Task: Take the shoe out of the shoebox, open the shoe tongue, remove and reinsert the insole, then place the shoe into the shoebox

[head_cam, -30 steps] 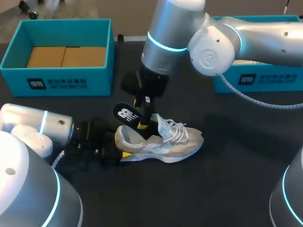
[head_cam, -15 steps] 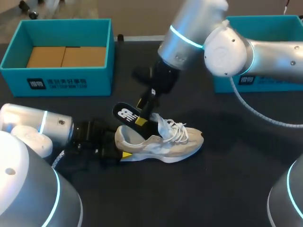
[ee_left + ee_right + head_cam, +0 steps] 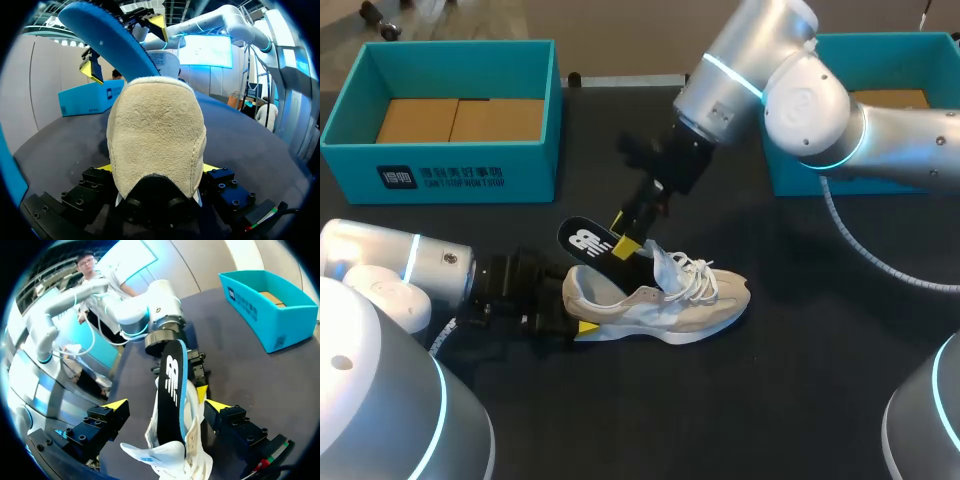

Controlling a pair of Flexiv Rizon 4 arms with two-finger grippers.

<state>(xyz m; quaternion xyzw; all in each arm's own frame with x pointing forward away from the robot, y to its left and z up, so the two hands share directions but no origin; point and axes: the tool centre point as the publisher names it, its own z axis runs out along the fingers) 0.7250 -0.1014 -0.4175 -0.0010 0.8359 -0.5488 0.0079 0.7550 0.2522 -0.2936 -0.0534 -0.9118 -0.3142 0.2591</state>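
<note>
The insole's loose heel end [image 3: 574, 233] sticks up at a slant from the shoe's opening while its front end is still inside, so I expect the insole to bend when I pull and then slide out whole.
A beige and white shoe [image 3: 665, 300] stands upright on the black table, toe to the right. My left gripper [image 3: 578, 308] is shut on its heel; in the left wrist view the suede heel [image 3: 157, 135] fills the gap between the yellow tips. A black insole [image 3: 590, 242] with a white logo sticks up out of the shoe's opening and leans back over the heel. My right gripper [image 3: 622, 233] hangs open above the shoe. In the right wrist view the insole [image 3: 172, 390] stands between its spread fingers [image 3: 115, 404] without touching either.
A teal shoebox [image 3: 440, 172] with brown cardboard inside stands at the back left. A second teal box [image 3: 880, 170] is at the back right, partly behind my right arm. Bare black table lies in front of the shoe and to its right.
My right arm has swung to the right and its gripper has risen a little from the shoe's opening. Shoe, insole and left gripper have stayed put.
</note>
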